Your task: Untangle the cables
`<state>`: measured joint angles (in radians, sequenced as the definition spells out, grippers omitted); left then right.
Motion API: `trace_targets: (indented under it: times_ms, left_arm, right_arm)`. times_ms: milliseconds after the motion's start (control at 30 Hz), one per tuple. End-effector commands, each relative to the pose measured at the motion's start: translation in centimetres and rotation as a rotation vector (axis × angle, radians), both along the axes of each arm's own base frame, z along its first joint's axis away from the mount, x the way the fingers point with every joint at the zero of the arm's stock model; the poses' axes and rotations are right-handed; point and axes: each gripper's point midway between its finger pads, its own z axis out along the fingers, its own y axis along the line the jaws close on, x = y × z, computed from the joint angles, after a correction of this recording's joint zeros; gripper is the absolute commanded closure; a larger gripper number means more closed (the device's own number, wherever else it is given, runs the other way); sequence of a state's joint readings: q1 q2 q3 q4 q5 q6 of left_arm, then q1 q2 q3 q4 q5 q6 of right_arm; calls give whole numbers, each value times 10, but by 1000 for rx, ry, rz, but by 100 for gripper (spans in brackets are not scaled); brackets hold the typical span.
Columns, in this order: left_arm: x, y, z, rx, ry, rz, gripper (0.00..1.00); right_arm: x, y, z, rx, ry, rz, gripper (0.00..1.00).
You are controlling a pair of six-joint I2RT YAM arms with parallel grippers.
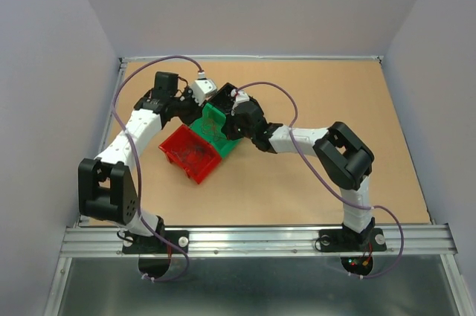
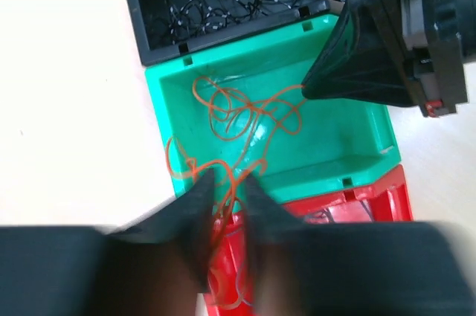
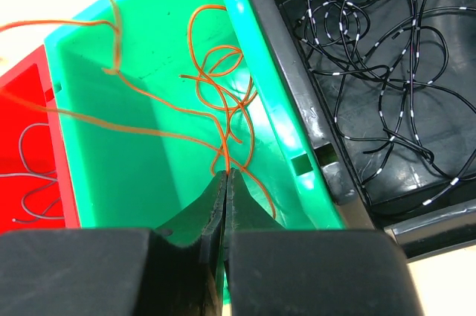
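The orange piece of cable (image 2: 232,188) is hanging over the green bin, so my right gripper should move back and my left gripper should let the piece fall into the green bin (image 2: 277,126).
A thin orange cable (image 2: 245,111) lies in curly loops in the green bin (image 2: 335,130). One strand of it rises out of the bin to my left gripper. My left gripper (image 2: 228,176) hangs over the green bin's rim, nearly closed, and the orange strand passes loosely between its fingers. My right gripper (image 3: 227,172) is shut on the orange cable (image 3: 223,100) low inside the green bin (image 3: 89,175). Its black tip (image 2: 306,93) also shows in the left wrist view. Black cables (image 3: 372,48) with white marks lie coiled in the black bin (image 3: 327,175).
The three bins stand side by side mid-table: red (image 1: 201,175), green (image 1: 212,110), and black behind it. A thin grey cable (image 3: 33,175) lies in the red bin (image 3: 22,108). Both arms meet over the bins.
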<state>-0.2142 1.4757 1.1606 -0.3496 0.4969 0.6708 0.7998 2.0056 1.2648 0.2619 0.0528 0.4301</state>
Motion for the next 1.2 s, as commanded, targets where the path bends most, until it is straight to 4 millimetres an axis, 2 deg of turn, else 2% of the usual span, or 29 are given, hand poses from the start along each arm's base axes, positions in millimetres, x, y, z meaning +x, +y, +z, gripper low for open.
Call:
trace_targets:
  times_ms: [0,33,67,100,133,200,267,300,433,467,500,567,667,700,733,800,833,867,933,967,1167]
  left_arm:
    - [10,-16,-7,-25,33,-24,93]
    - [12,-18,-14,-31,46,-22,98]
    - [16,-20,-25,-31,69,-25,100]
    - [20,-24,-26,-38,68,-33,100]
    - [25,-27,-32,-41,83,-32,100]
    - [28,-34,-33,-60,88,-44,100]
    - [34,-43,-33,-79,84,-50,100]
    - [35,-50,-33,-84,80,-58,100]
    - [40,-75,-46,-91,91,-49,100]
    - [39,-78,-56,-83,108,-37,100]
    - [44,-79,-59,-80,97,-11,100]
    - [46,-79,-68,-65,100,17,100]
    - [54,-73,-66,-54,82,68,100]
    - [55,-72,-65,-52,75,77,100]
    - [55,-71,-63,-52,71,84,100]
    - [58,-67,-55,-52,54,111,94]
    - [58,-66,-52,-51,49,116,89]
    - [58,-63,-45,-47,35,129,80]
    - [58,-59,-34,-45,7,143,72]
    - [56,-54,-34,-26,5,156,68]
    - [44,-40,-27,34,19,165,54]
  right_arm:
    - [11,9,20,31,-56,0,99]
    - [7,6,17,30,-57,-4,99]
    - [9,6,28,69,-93,-12,99]
    - [9,2,42,89,-121,-31,99]
    - [8,-4,41,83,-127,-36,99]
    - [4,-3,45,82,-132,-14,99]
    - [1,0,46,68,-130,15,83]
    - [2,-2,50,70,-136,9,77]
    - [-3,-17,45,80,-146,-38,74]
    - [-4,-17,54,102,-165,-36,73]
    - [-8,-19,49,97,-157,-30,73]
    - [-10,-22,61,112,-178,-25,66]
    - [-14,-31,67,116,-198,-41,56]
    - [-15,-34,80,134,-218,-51,56]
    - [-20,-38,78,130,-217,-48,56]
    - [-22,-43,94,160,-248,-58,55]
    - [-26,-48,90,155,-243,-61,54]
    - [-28,-50,95,166,-253,-65,54]
    - [-35,-59,101,181,-266,-71,53]
    - [-38,-63,101,179,-268,-73,53]
    - [-57,-92,122,213,-311,-116,52]
